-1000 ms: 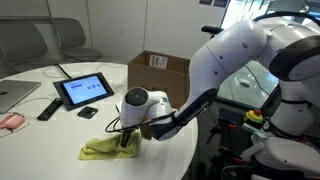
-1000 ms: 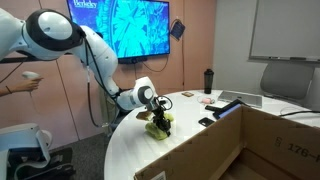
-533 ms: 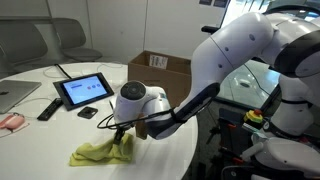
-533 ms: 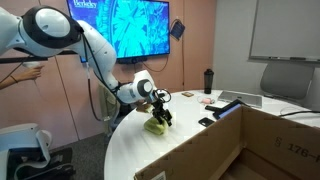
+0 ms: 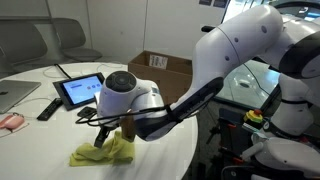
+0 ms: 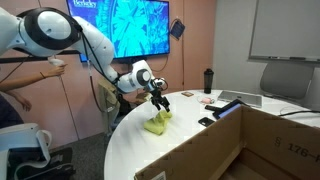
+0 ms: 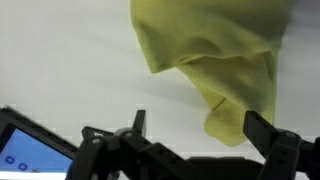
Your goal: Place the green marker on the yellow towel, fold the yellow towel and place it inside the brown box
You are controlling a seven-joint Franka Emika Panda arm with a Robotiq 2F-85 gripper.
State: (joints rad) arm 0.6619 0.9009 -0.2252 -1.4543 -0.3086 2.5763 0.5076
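Observation:
Next, my gripper moves across and down and straddles the yellow towel's loose end (image 7: 232, 118) before it closes, because that end lies below my open fingers, nearer to one of them, while the middle of the gap between the fingers faces white table (image 7: 175, 118).
The yellow towel (image 5: 100, 152) lies crumpled in a folded heap on the white table, also seen in the other exterior view (image 6: 156, 125) and at the top right of the wrist view (image 7: 220, 50). My gripper (image 5: 113, 132) (image 6: 160, 101) hangs just above the towel, open, with nothing between its fingers (image 7: 198, 120); a towel corner lies below the gap. The brown box (image 5: 160, 68) stands behind the arm with its flaps up and fills the foreground of an exterior view (image 6: 250, 140). The green marker does not show in any view.
A tablet (image 5: 83, 90) stands on the table beside a black remote (image 5: 48, 108), a small black object (image 5: 88, 113) and a laptop (image 5: 14, 95). A dark bottle (image 6: 208, 80) stands at the far table edge. The tablet's corner (image 7: 20, 148) shows in the wrist view.
My gripper has opened, let go of the yellow towel and risen off it. The towel now lies loose on the table.

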